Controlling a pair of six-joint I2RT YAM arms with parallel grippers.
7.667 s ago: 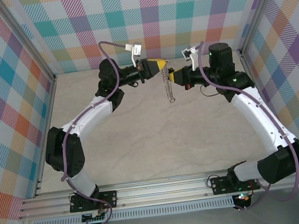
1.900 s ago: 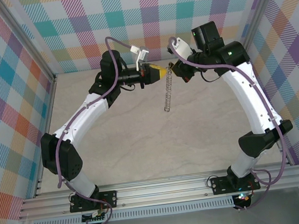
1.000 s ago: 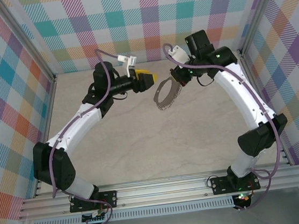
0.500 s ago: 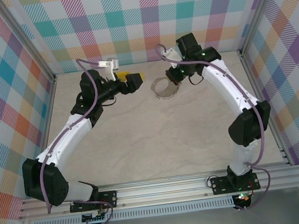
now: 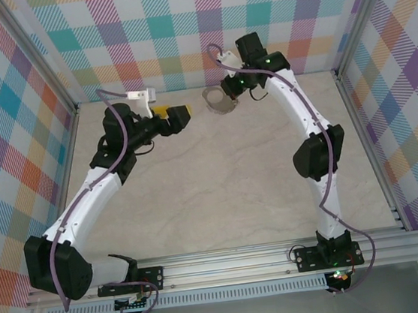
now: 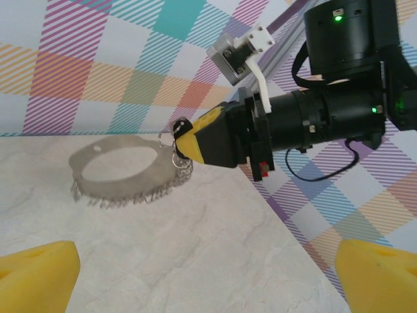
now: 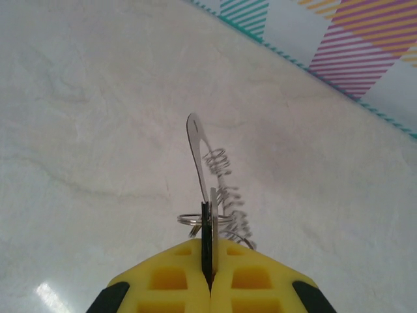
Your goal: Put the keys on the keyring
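Observation:
I keep my right gripper going toward the marble table's clear middle [image 5: 200,156] and let go there, as a wire loop [image 6: 167,138] joins the keyring to the silver key and its black tag.
The keyring [image 5: 216,100], a thin grey band fringed with small wire loops, hangs in the air by the back wall. My right gripper [image 5: 227,94] is shut on the key and black tag. In the right wrist view the ring [image 7: 197,149] stands edge-on, and the yellow jaws of that gripper [image 7: 210,253] pinch the silver key together with the black tag [image 7: 206,235]. The left wrist view shows the ring [image 6: 124,171] and the black tag [image 6: 180,125] at the right gripper's tip [image 6: 189,140]. My left gripper [image 5: 183,116] is open and empty, a short way left of the ring.
The plaid back wall [image 5: 180,39] stands close behind the ring. Side walls with metal posts close in the marble table [image 5: 213,194] left and right. An aluminium rail [image 5: 221,264] carries both arm bases at the near edge.
The right arm has carried the keyring back and down toward the rear wall. The left gripper has opened, let go and drawn away to the left.

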